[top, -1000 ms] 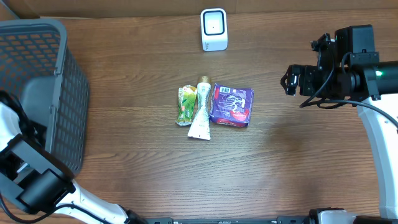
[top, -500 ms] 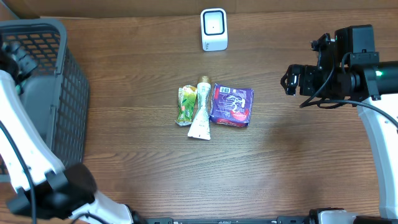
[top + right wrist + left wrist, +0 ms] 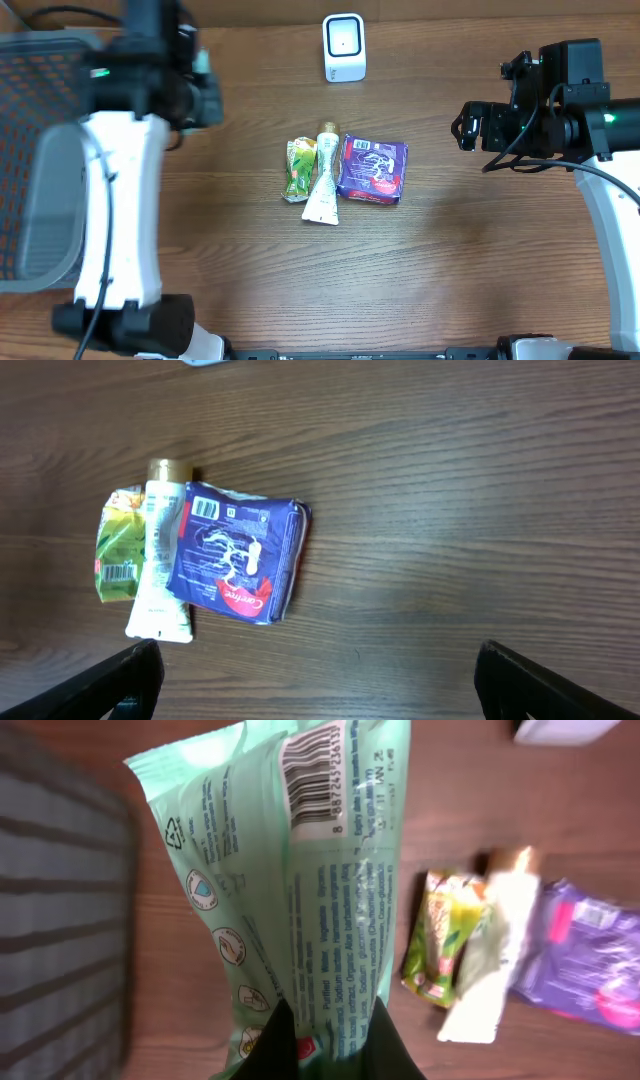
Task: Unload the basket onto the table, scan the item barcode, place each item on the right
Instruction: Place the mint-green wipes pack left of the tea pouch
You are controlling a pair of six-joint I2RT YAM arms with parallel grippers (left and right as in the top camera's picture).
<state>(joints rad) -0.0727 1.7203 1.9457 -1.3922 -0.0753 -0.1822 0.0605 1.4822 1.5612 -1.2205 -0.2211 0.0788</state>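
The wipes packet's barcode [image 3: 315,780] faces up and the wood [image 3: 264,173] beside the green pouch is clear, so my left gripper keeps going there and lets go of the packet.
My left gripper [image 3: 325,1045] is shut on the lower end of a pale green wipes packet [image 3: 290,890]. The packet stands up in the left wrist view, its barcode [image 3: 318,775] near the top and facing the camera. In the overhead view the left gripper [image 3: 200,95] hangs over the table's back left, just right of the basket. The white scanner [image 3: 344,47] stands at the back middle, well to the right of the packet; its corner [image 3: 560,728] shows in the left wrist view. My right gripper [image 3: 468,126] is open with nothing between its jaws [image 3: 320,690].
A grey mesh basket [image 3: 30,100] fills the left side. In the table's middle lie a green pouch [image 3: 300,168], a white tube [image 3: 323,182] and a purple pack [image 3: 372,169], side by side. The right arm hovers at the right.
The left arm has swung fast up out of the basket at the left to the back left of the table with the green packet in its grip. The right arm has not moved.
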